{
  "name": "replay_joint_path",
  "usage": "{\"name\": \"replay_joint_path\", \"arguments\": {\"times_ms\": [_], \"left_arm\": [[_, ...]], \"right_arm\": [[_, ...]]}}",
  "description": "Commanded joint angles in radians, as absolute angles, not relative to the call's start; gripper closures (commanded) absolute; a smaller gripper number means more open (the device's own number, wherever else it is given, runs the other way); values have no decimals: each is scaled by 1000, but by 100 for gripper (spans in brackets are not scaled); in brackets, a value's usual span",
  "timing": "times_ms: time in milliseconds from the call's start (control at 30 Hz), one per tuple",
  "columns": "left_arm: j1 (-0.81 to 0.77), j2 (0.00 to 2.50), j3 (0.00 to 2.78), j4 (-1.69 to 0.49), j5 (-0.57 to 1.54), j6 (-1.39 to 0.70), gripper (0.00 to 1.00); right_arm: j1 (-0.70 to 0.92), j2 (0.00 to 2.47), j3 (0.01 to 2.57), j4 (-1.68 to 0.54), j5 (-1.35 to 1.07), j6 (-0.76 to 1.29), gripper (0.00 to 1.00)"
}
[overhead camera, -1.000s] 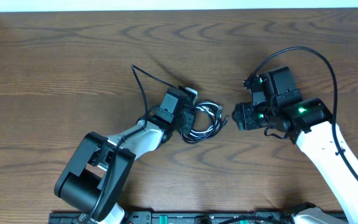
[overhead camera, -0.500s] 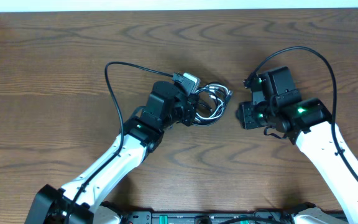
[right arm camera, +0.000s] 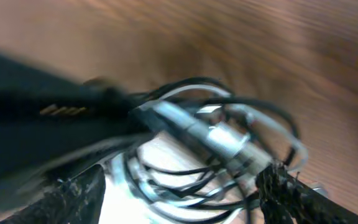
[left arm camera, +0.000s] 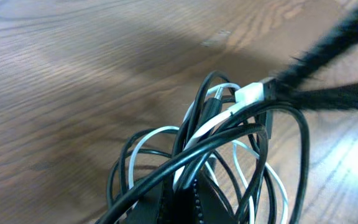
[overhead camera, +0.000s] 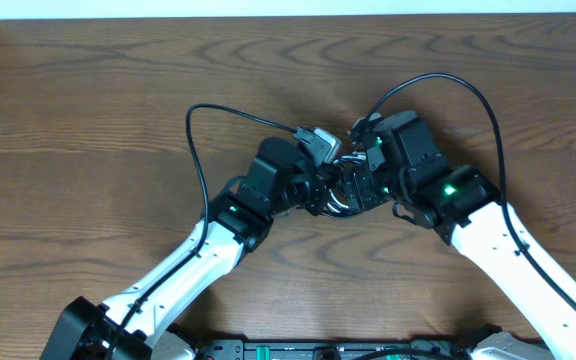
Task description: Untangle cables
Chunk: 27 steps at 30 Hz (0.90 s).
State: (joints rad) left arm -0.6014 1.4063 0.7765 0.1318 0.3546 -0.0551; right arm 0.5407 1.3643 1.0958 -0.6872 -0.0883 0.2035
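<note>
Next, my left gripper opens and lets go of the bundle (overhead camera: 342, 203) before I pull loops apart, because it is pinching several black and white cables (left arm camera: 188, 158) tight together.
The cables (overhead camera: 340, 196) are a small tangled bundle of black loops and one white cord at the table's middle, held up between both grippers. My left gripper (overhead camera: 314, 186) is shut on the bundle; in the left wrist view its fingers (left arm camera: 229, 208) pinch several black and white strands (left arm camera: 229, 143), and a white plug (left arm camera: 250, 94) sticks out at the top. My right gripper (overhead camera: 356, 186) is open right against the bundle. In the blurred right wrist view its fingers (right arm camera: 182, 196) stand wide on either side of the cables (right arm camera: 216, 143) and a silver plug (right arm camera: 219, 134).
The brown wooden table (overhead camera: 88, 90) lies all around. Each arm carries its own thick black cable (overhead camera: 193, 130) (overhead camera: 488, 110), looping over the left arm and the right arm. The left gripper shows as a dark blur (right arm camera: 42, 118) in the right wrist view.
My left arm stretched out and carried the bundle up and right off the table. My right gripper swung left and closed the gap, and now sits around the bundle.
</note>
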Motion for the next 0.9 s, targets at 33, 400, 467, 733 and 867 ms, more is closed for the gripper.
{"name": "replay_joint_path", "arguments": {"times_ms": [33,400,467,733,867], "left_arm": [[-613,1390,794,141,377,-64,93],[-612,1365,794,137,347,-59,92],[-612,1364,794,136,347,-59,93],[-592,1362,794,94,233,-60,56],[-566,1361,794,79,216,-60,45]], "right_arm": [[542,1411,1104,-696,89,255,28],[542,1465,1104,-699,202,329,99],[537,1464,1104,-703,248,376,99],[420,1464,1104,-834,379,589,99],[327,1462,1104,-896,377,634,99]]}}
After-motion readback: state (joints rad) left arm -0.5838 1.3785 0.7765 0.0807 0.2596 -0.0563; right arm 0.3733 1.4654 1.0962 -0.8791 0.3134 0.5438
